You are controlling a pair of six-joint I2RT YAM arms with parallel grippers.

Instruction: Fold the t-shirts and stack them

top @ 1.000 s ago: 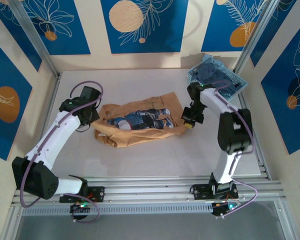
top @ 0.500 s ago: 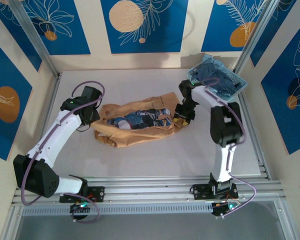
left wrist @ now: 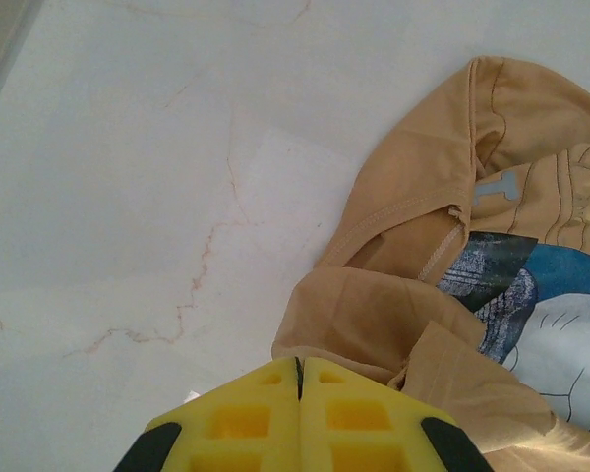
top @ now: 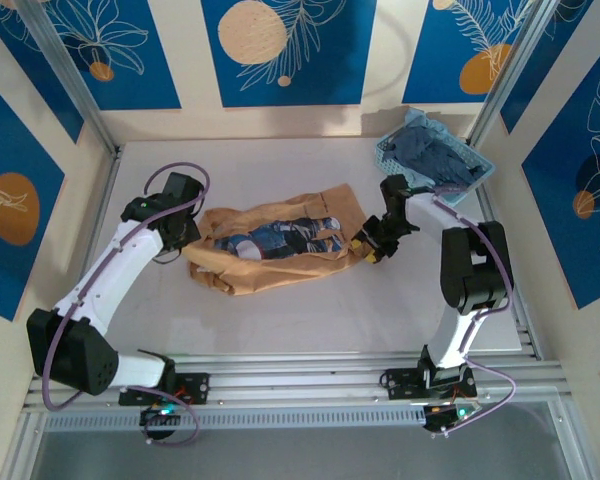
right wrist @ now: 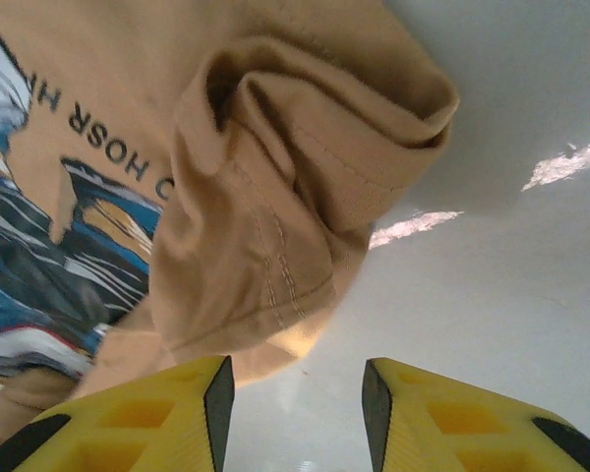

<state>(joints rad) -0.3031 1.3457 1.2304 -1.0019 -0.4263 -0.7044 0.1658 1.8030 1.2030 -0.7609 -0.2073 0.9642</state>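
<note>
The tan-orange t-shirt's end is rolled up into a fold. My right gripper should therefore pinch the stitched corner first, and then both grippers should lift the t-shirt and spread it out flat.
The tan-orange t-shirt lies crumpled mid-table, its blue cartoon print facing up. My left gripper sits at the shirt's left end. In the left wrist view its yellow fingers are shut, with nothing visible between them, and the tan cloth lies just beyond the tips. My right gripper is at the shirt's right end, low over the table. In the right wrist view it is open, and a rolled tan fold lies just ahead of its left finger. The slate-blue t-shirt lies bunched in the basket.
The light blue lattice basket stands at the back right corner, tilted against the wall. Bare white table lies in front of the shirt. Metal frame rails run along the near edge.
My right gripper has opened and moved slightly left at the shirt's right end. The left arm has barely moved.
</note>
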